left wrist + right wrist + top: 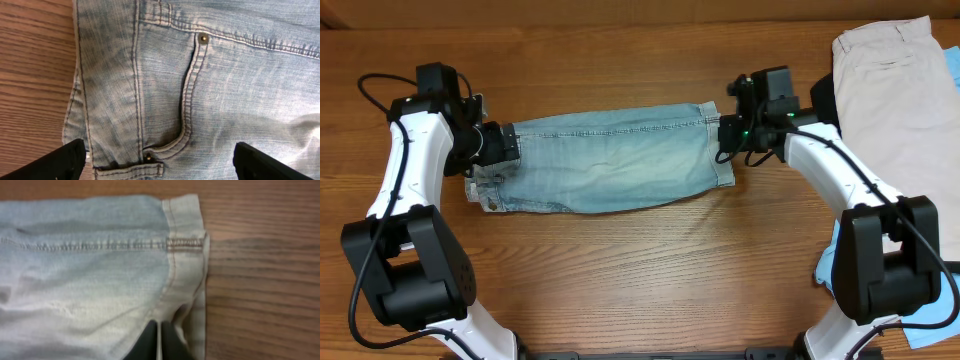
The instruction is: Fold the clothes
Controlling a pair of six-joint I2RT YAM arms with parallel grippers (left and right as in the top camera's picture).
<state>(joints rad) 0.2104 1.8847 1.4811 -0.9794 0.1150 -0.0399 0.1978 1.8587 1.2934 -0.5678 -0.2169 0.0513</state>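
The light-blue denim shorts [162, 85] will bunch up and hang around my left gripper when I lift them, because a second edge [71, 117] of the shorts peeks out from loose layers.
The light-blue denim shorts [610, 160] lie folded lengthwise across the middle of the table, waistband to the left and cuffed hem [720, 150] to the right. My left gripper [510, 145] hovers over the waistband end, open. In the left wrist view its fingers [60, 160] straddle the front pocket and rivet [150, 157] without touching cloth. My right gripper [725, 135] is at the hem end. In the right wrist view it [159, 332] is shut, pinching a fold of the cuff [187, 255], with a thin strip of denim between its fingertips.
Beige shorts [895, 85] lie flat at the back right, a sky-blue garment [952, 70] showing at their right edge. More sky-blue cloth [828, 265] sits by the right arm's base. Bare wooden table [640, 270] lies in front of the denim.
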